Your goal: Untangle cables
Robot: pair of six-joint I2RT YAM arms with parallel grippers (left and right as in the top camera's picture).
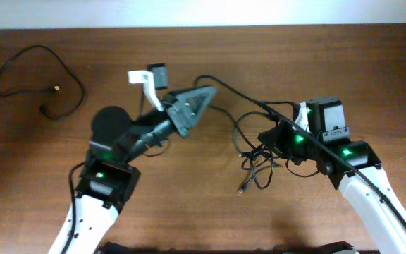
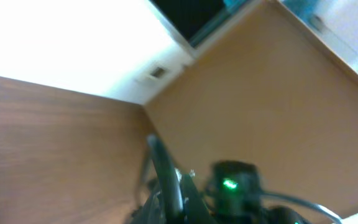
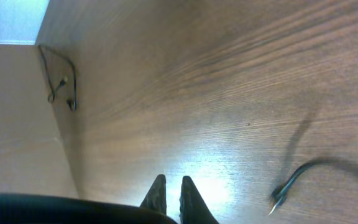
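Note:
The robot's left gripper is holding a cable that still loops into the tangle (image 1: pixel 258 168) by the right gripper, so the left gripper should pull that cable free toward the separate cable (image 1: pixel 80 85).
A tangle of thin black cables (image 1: pixel 256 161) lies on the wooden table right of centre, with one plug end (image 1: pixel 242 190) sticking out at the front. Slack strands curve from it up to my left gripper (image 1: pixel 207 92), which is raised and shut on that cable; its wrist view (image 2: pixel 176 186) is blurred. My right gripper (image 1: pixel 264 137) is beside the tangle's upper right. Its fingers (image 3: pixel 169 185) are nearly together with nothing visible between them, and a cable end (image 3: pixel 291 182) lies to their right. A separate cable (image 1: pixel 41 77) lies at the far left, also in the right wrist view (image 3: pixel 59 79).
The table's back edge meets a white wall (image 1: pixel 203 13). A white bracket with a dark block (image 1: pixel 150 79) sits just behind the left gripper. The arms' own thicker wires run along both arms.

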